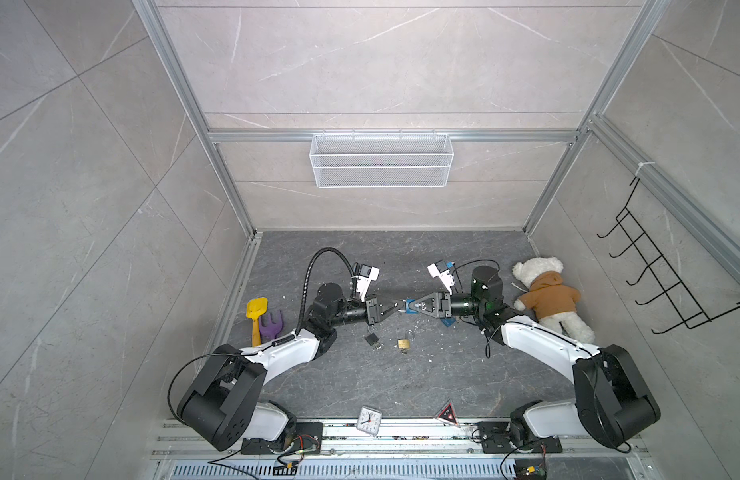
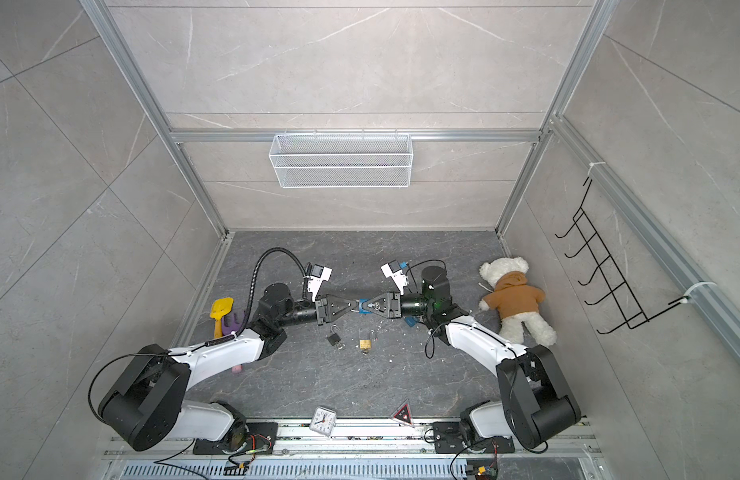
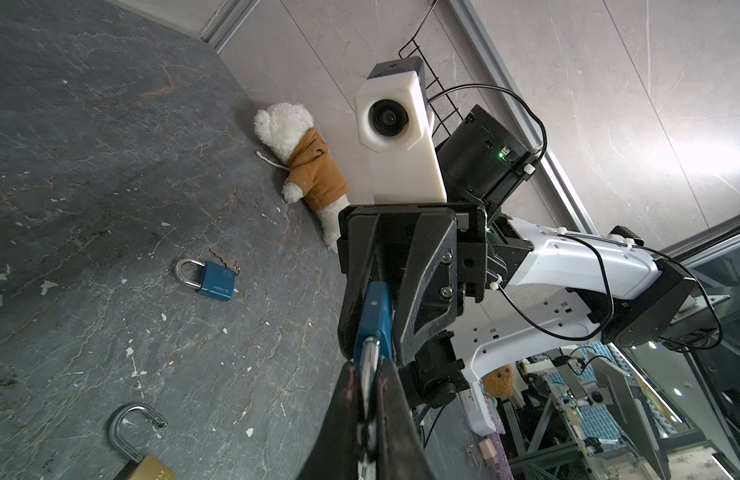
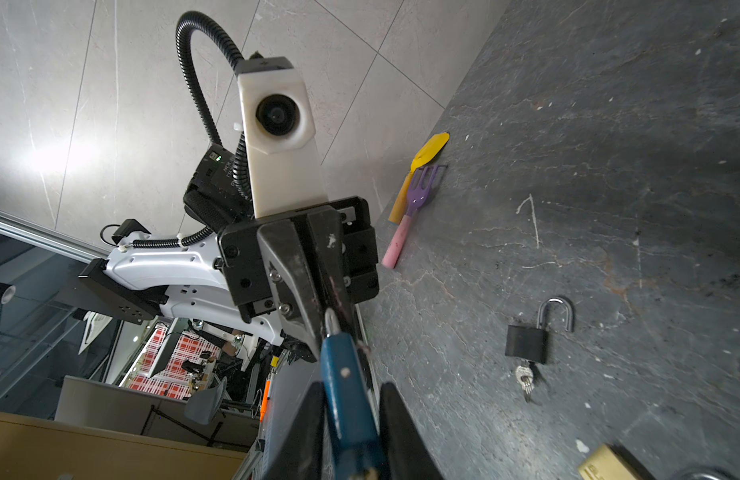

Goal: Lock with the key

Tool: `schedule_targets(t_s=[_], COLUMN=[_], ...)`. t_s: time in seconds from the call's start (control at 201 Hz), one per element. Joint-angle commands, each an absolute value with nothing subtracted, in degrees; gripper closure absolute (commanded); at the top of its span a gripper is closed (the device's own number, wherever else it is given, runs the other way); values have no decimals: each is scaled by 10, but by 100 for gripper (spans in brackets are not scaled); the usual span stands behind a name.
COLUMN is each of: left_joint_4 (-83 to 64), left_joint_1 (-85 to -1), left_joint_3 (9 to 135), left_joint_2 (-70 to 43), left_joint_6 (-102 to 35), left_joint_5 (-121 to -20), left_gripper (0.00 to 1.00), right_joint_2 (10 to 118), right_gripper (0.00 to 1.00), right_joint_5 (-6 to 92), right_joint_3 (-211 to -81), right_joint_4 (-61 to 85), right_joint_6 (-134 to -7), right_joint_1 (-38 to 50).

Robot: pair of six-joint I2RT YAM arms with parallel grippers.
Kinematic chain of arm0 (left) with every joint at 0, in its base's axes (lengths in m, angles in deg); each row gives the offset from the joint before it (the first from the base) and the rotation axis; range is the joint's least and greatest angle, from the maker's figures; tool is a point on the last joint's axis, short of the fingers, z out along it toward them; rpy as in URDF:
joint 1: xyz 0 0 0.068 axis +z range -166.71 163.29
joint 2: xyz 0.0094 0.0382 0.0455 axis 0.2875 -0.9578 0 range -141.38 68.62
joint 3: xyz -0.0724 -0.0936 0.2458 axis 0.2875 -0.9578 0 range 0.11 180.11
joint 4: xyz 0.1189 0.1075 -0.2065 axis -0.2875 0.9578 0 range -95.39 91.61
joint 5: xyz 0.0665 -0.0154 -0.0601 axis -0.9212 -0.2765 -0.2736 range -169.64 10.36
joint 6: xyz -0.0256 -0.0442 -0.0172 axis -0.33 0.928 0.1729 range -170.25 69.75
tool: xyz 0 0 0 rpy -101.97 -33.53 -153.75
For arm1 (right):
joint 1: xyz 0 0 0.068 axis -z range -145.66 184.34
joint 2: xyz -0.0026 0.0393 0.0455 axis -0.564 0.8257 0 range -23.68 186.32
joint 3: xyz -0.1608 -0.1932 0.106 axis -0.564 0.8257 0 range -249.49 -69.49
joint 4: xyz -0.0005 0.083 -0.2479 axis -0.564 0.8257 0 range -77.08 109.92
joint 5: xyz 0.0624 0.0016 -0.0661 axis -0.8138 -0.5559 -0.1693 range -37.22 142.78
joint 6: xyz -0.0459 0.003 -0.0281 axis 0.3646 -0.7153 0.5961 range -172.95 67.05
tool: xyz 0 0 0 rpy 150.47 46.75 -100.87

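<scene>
Next, my left gripper opens and takes hold farther in, next to the padlock's blue body [image 1: 410,305], because it is pinching only the curved end of the held padlock's shackle [image 1: 400,305].
Both grippers meet above the middle of the floor in both top views. A blue padlock [image 1: 411,310] [image 3: 376,311] [image 4: 347,395] hangs between them, its thin body between the fingers of my right gripper [image 1: 413,306] [image 4: 351,388], which is shut on it. The shackle end points away from that gripper, toward my left gripper. A silver key [image 3: 370,357] [image 4: 330,324] sticks out of the padlock's other end. My left gripper [image 1: 402,306] [image 3: 368,365] is shut on the shackle. How far the key is turned cannot be made out.
On the floor below lie an open black padlock [image 1: 371,338] with keys, an open brass padlock [image 1: 404,343] and a shut blue padlock [image 3: 214,280]. A teddy bear [image 1: 546,297] lies right, toy shovel [image 1: 256,309] and rake [image 1: 271,323] left, clock [image 1: 369,420] at front.
</scene>
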State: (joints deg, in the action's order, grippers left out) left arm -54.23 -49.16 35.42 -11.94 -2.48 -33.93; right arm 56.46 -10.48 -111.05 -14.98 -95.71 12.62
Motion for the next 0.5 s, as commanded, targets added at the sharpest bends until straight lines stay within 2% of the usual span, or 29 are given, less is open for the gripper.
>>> schedule_targets(t_s=[0.0, 0.498], left_joint_4=[-595, -587], left_joint_1=[-481, -477], left_joint_3=[354, 359], left_joint_2=[-132, -146], left_joint_6=[-15, -5], left_joint_5=[-350, -364], left_gripper=[100, 100], right_joint_2=[543, 527], right_gripper=[76, 75], right_joint_5=[-101, -111], right_joint_3=[-1105, -1097], right_joint_4=[-177, -167], right_joint_6=[-977, -971], right_joint_1=[135, 139])
